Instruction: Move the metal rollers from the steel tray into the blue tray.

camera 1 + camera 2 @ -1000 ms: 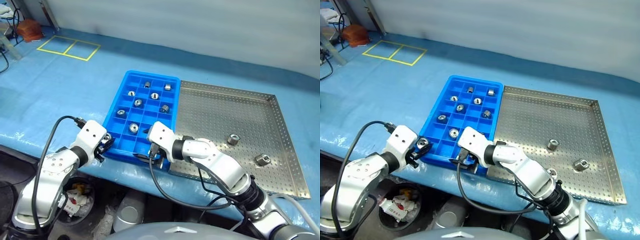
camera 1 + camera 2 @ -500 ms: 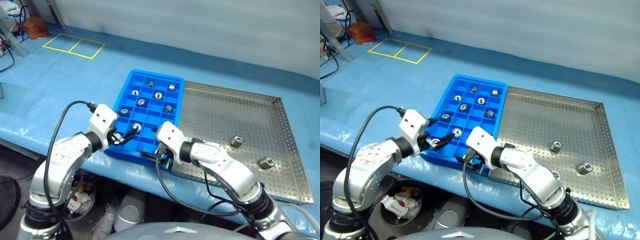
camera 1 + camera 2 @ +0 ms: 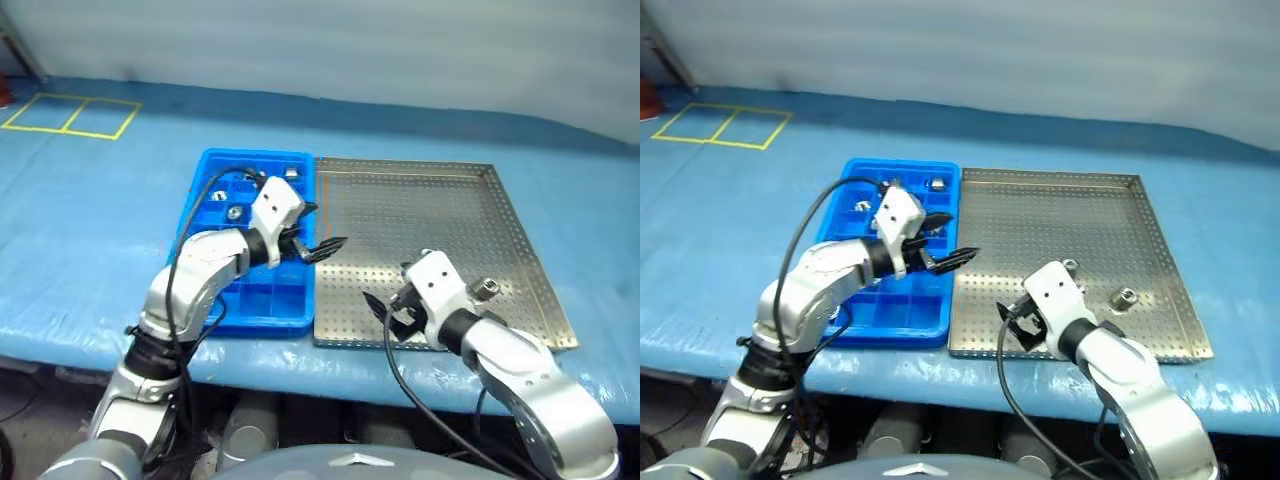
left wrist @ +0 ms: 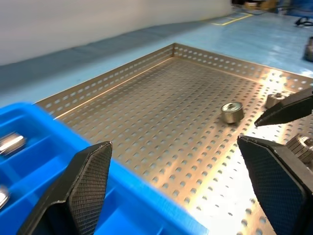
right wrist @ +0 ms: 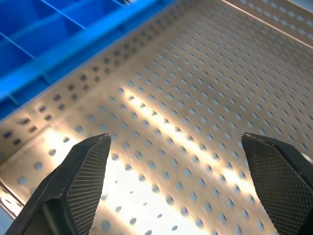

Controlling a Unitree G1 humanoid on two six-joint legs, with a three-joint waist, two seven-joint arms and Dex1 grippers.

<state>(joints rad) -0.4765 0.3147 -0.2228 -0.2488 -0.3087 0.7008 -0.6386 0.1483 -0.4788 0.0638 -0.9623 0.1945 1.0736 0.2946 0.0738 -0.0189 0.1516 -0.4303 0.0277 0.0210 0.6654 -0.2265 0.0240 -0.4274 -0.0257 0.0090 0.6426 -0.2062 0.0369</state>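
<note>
The metal rollers [image 3: 1071,267] are next to my right gripper, so next my left gripper moves back over the blue tray [image 3: 270,303] while my right gripper picks one up.
The steel tray [image 3: 440,210] lies right of the blue tray [image 3: 262,300]. Three metal rollers [image 3: 487,288] [image 3: 1070,265] stand on its perforated floor near the front right. The left wrist view shows three rollers [image 4: 232,111] on the floor ahead. Several rollers [image 3: 237,211] sit in the blue tray's far compartments. My left gripper [image 3: 322,230] hangs open and empty over the seam between the two trays. My right gripper [image 3: 380,315] is open and empty above the steel tray's front edge, left of the rollers. Its fingers [image 5: 83,181] frame bare perforated floor.
Both trays rest on a pale-blue table cover [image 3: 90,230], close to the table's front edge. Yellow tape squares [image 3: 70,115] mark the cover at the far left. A grey wall [image 3: 320,40] rises behind the table.
The left gripper was shut on a roller by the blue tray's front left corner; it opened over the blue tray, then swung right, empty. The right gripper moved right to the steel tray's front. The camera turned.
</note>
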